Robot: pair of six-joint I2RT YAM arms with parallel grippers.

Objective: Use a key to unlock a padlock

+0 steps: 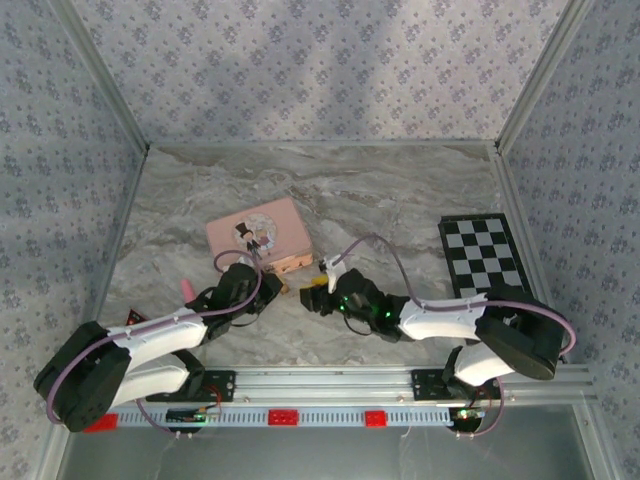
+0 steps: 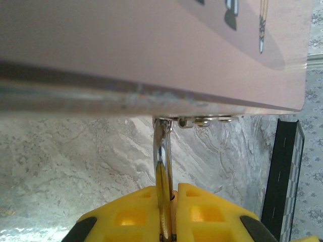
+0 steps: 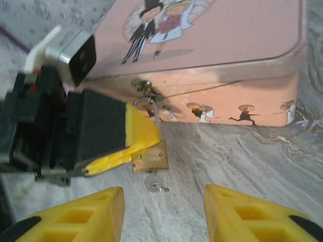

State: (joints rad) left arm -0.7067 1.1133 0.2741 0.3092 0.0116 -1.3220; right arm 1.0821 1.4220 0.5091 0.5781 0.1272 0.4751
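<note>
The key's round head [image 3: 151, 182] has its broad side toward my open right gripper. I should roll my right gripper and pinch the head's flat sides [image 3: 153, 184] before I turn the key.
A small brass padlock [image 3: 150, 157] hangs by its thin silver shackle [image 2: 162, 146] from the hasp of the pink box [image 3: 237, 55]. My left gripper [image 3: 137, 148] comes in from the left, shut on the padlock's shackle, which appears edge-on between its yellow fingers [image 2: 212, 206] in the left wrist view. A little silver key [image 3: 153, 183] sticks out of the padlock's underside, a small ring on its head. My right gripper [image 3: 164, 214] stands open just short of the key, with nothing between its fingers. In the top view the left gripper [image 1: 272, 283] and the right gripper [image 1: 312, 293] meet at the box's near edge.
The pink box [image 1: 258, 232] sits left of centre on the marble table [image 1: 400, 200]. A black-and-white chessboard [image 1: 483, 255] lies at the right. A pink stick [image 1: 185, 288] pokes out beside the left arm. Patterned walls close in three sides.
</note>
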